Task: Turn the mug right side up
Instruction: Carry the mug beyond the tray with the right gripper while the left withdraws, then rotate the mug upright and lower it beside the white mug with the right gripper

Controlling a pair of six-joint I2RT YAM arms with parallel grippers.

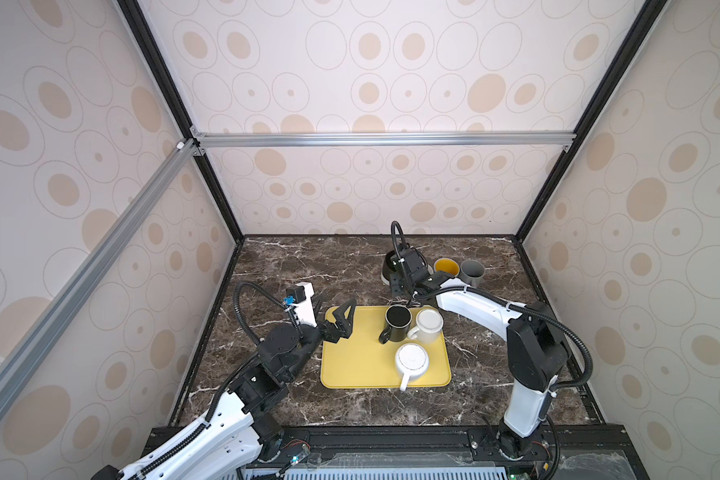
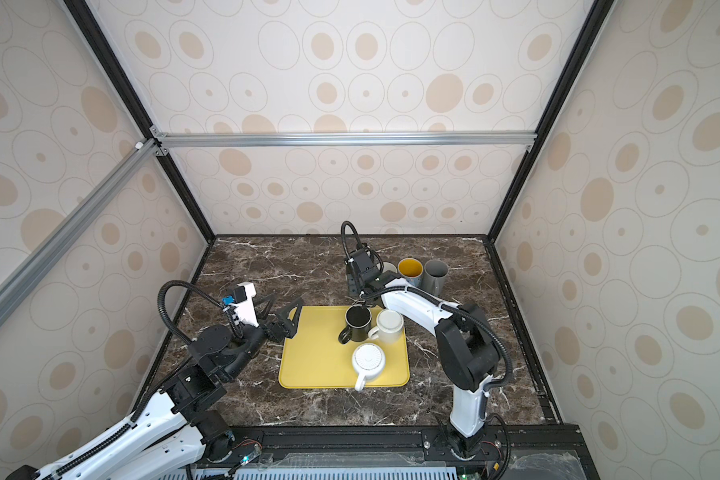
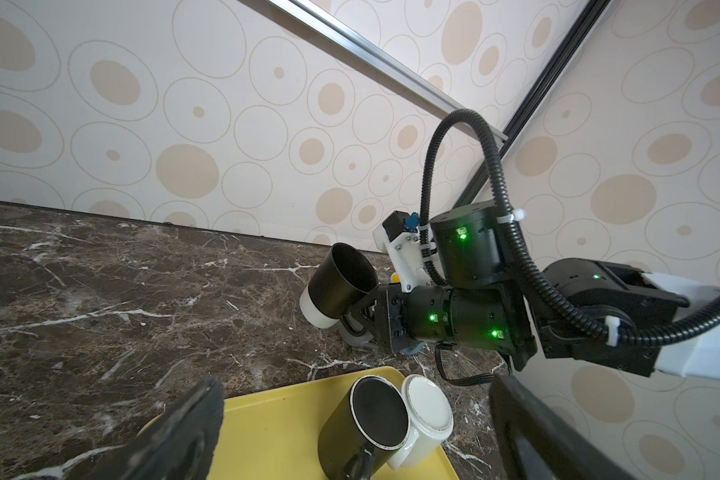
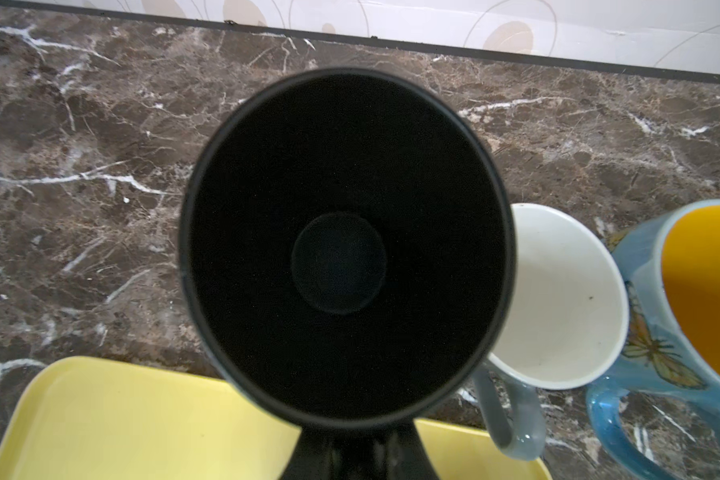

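Note:
The held black mug's opening (image 3: 354, 269) points up over free marble (image 3: 318, 342) next to the upright mugs, so I should keep lowering this mug with my right gripper until its base stands flat.
My right gripper (image 4: 341, 446) is shut on the handle of a black mug (image 4: 346, 241), whose open mouth faces the right wrist camera. In the left wrist view this mug (image 3: 341, 286) hangs tilted above the marble behind the tray, mouth upward and white base band lower, with the right gripper (image 3: 360, 318) at its handle. In a top view the mug (image 1: 388, 264) is half hidden by the right wrist. My left gripper (image 1: 332, 309) stands open and empty over the yellow tray's (image 1: 358, 365) back left corner; its fingers (image 3: 179, 432) frame the tray.
Three mugs stand upside down on the tray: black (image 1: 398, 320), white (image 1: 429, 324), ribbed white (image 1: 411, 359). Upright on the marble at the back are a grey-handled white-lined mug (image 4: 558, 299), a blue mug with yellow inside (image 1: 447, 267) and a grey mug (image 1: 472, 271).

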